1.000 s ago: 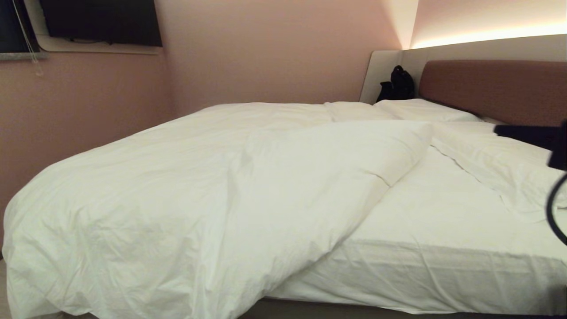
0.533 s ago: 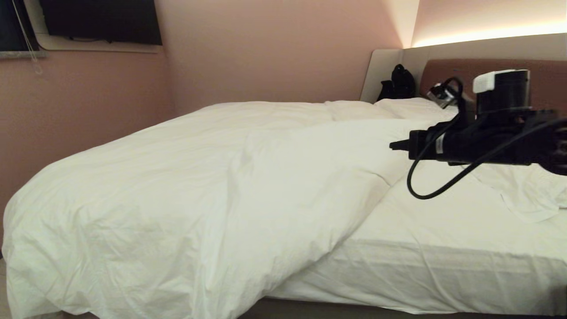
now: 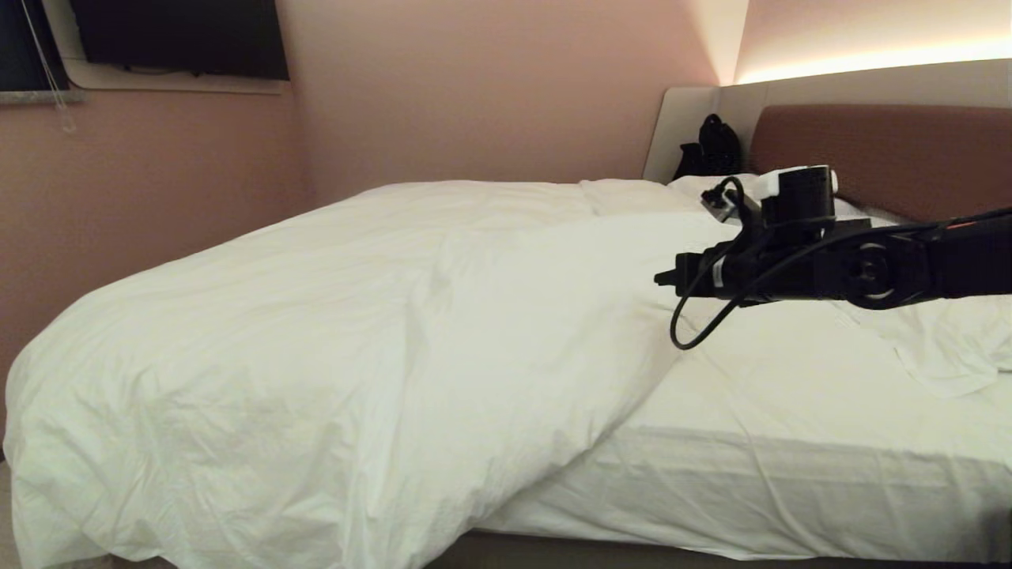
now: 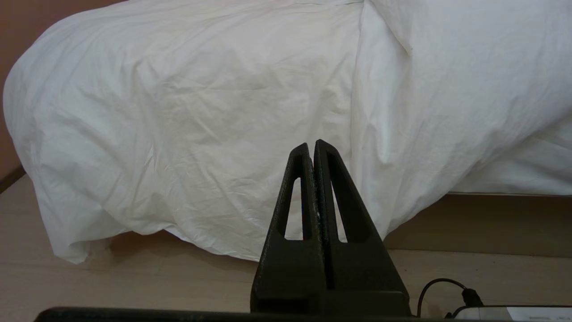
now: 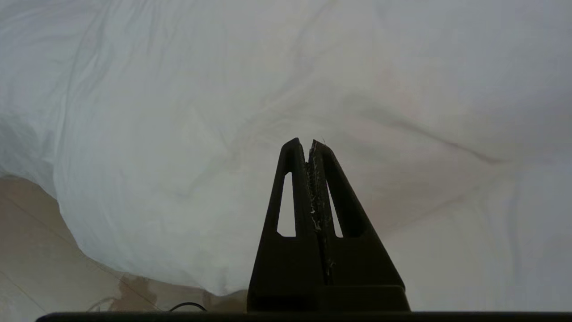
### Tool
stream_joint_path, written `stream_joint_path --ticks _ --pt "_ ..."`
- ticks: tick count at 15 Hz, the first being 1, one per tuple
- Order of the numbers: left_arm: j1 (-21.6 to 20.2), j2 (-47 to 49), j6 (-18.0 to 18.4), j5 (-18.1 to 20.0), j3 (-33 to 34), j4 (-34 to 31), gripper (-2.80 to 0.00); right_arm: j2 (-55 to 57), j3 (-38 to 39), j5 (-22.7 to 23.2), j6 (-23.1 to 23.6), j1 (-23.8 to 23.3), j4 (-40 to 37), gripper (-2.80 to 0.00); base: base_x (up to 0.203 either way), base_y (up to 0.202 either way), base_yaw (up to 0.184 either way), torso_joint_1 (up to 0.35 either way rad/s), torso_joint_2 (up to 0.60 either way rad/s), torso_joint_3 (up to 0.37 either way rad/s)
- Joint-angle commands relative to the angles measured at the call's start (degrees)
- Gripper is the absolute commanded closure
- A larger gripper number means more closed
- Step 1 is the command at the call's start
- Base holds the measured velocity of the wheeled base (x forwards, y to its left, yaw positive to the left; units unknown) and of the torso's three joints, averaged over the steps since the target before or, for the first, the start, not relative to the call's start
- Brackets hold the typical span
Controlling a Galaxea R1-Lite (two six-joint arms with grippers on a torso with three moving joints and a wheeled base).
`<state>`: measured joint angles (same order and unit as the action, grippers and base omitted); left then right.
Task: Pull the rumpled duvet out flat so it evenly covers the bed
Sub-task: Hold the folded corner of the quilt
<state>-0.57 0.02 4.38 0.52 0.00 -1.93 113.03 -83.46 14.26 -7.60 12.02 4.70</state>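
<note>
My right gripper should keep going down, as it faces the duvet's folded edge [image 3: 652, 379], which lies free above the sheet. It should move toward that fold [image 3: 609, 371] until its fingers can pinch it.
The white duvet [image 3: 356, 332] lies rumpled over the left part of the bed [image 3: 791, 411]. Its near right part is folded back along a slant, baring the sheet. My right gripper [image 3: 660, 278] reaches in level from the right, shut and empty, just above the duvet's folded edge. In the right wrist view its closed fingertips [image 5: 308, 143] hover over the duvet [image 5: 223, 89]. My left gripper [image 4: 313, 145] is shut and empty, low in front of the duvet's overhang [image 4: 201, 112] at the bed's foot corner, and is outside the head view.
A brownish-red headboard [image 3: 893, 150] and grey panel stand at the back right, with a black bag [image 3: 711, 150] in the corner. Pillows [image 3: 933, 332] lie by the headboard. A pink wall with a dark screen [image 3: 174, 39] runs along the left. Floor [image 4: 134, 277] shows below the duvet.
My right arm has swung in from the right edge and stretched leftward over the bed, ending slightly lower. The duvet and left gripper have not moved.
</note>
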Motion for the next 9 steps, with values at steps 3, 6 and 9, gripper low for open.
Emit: stream_joint_path --ticks 3,6,9 --pt "-0.04 -0.02 0.02 0.0 0.0 -0.01 0.0 8.85 -4.95 -0.2 0.66 1.08 0.05 0.0 0.0 0.0 0.0 0.0 0.0 0.0" --pt "-0.04 -0.02 0.02 0.0 0.0 -0.01 0.0 9.84 -5.57 -0.28 0.92 1.17 0.05 0.0 0.0 0.0 0.0 0.0 0.0 0.0" --pt "-0.04 -0.02 0.02 0.0 0.0 -0.01 0.0 11.49 -5.67 -1.84 2.97 1.41 1.7 -2.8 0.0 0.0 0.0 0.0 0.0 0.0"
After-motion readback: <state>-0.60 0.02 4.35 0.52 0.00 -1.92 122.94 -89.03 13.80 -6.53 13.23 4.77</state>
